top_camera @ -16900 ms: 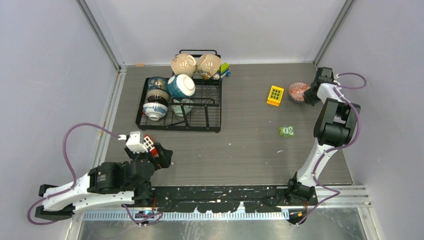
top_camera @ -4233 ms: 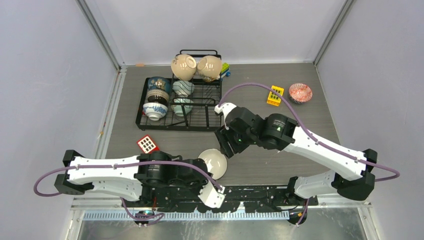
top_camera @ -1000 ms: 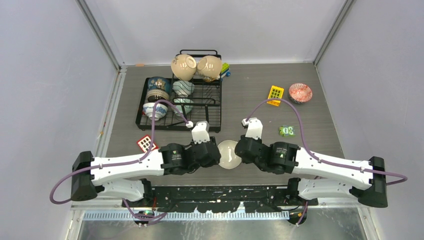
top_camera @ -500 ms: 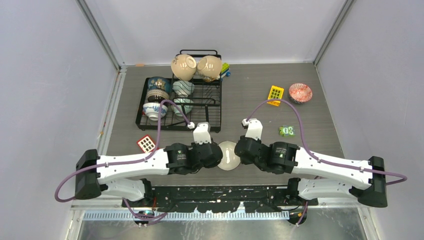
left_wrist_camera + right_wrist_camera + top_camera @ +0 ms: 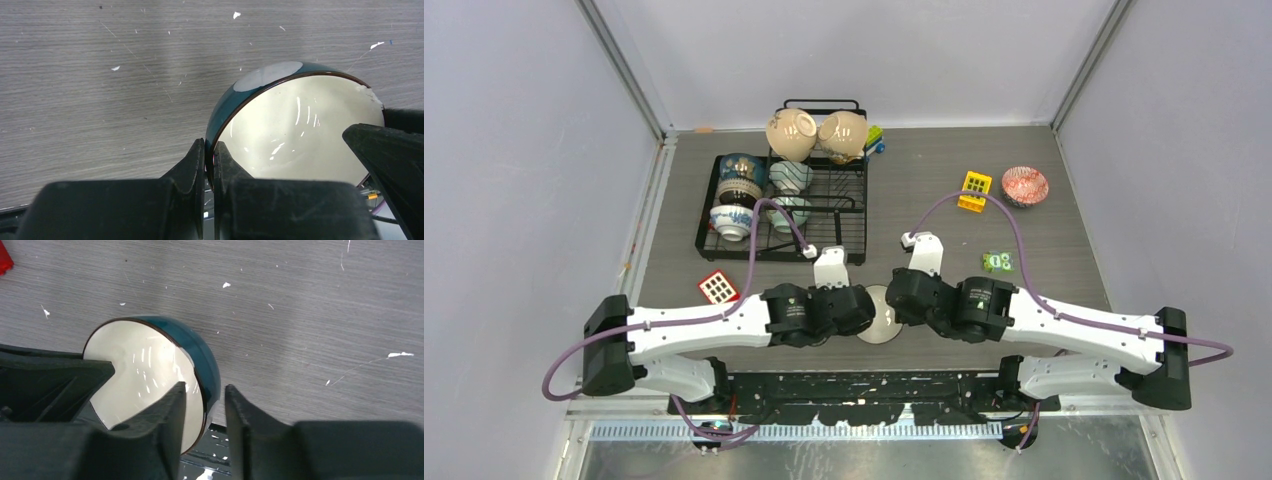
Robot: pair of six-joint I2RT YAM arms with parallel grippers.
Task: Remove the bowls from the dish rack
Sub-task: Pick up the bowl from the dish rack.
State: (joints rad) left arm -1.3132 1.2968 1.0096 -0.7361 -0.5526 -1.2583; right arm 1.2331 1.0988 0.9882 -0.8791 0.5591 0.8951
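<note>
The robot's left gripper holds the teal bowl far from the clear space (image 5: 932, 164) by the yellow block, so next the right gripper takes over the bowl by its opposite rim (image 5: 200, 377).
A teal bowl (image 5: 881, 314) with a cream inside hangs tilted on its side above the table's near edge, between both grippers. My left gripper (image 5: 209, 150) is shut on the bowl's (image 5: 295, 135) left rim, one finger inside and one outside. My right gripper (image 5: 204, 395) is open; its fingers straddle the opposite rim of the bowl (image 5: 145, 375) with a gap on both sides. The black dish rack (image 5: 784, 257) stands at the back left and holds several bowls, among them two cream ones (image 5: 791, 133) on the raised back and a blue-and-white one (image 5: 731, 221). A red-patterned bowl (image 5: 1024, 185) sits on the table at the far right.
A yellow block (image 5: 974, 190) lies next to the red-patterned bowl, a green block (image 5: 997, 262) just beyond my right arm, and a red block (image 5: 719, 287) in front of the rack. Grey walls close in both sides and the back.
My left gripper has closed onto the bowl's rim. My right gripper has come open to the opposite rim. The bowl has left the rack.
</note>
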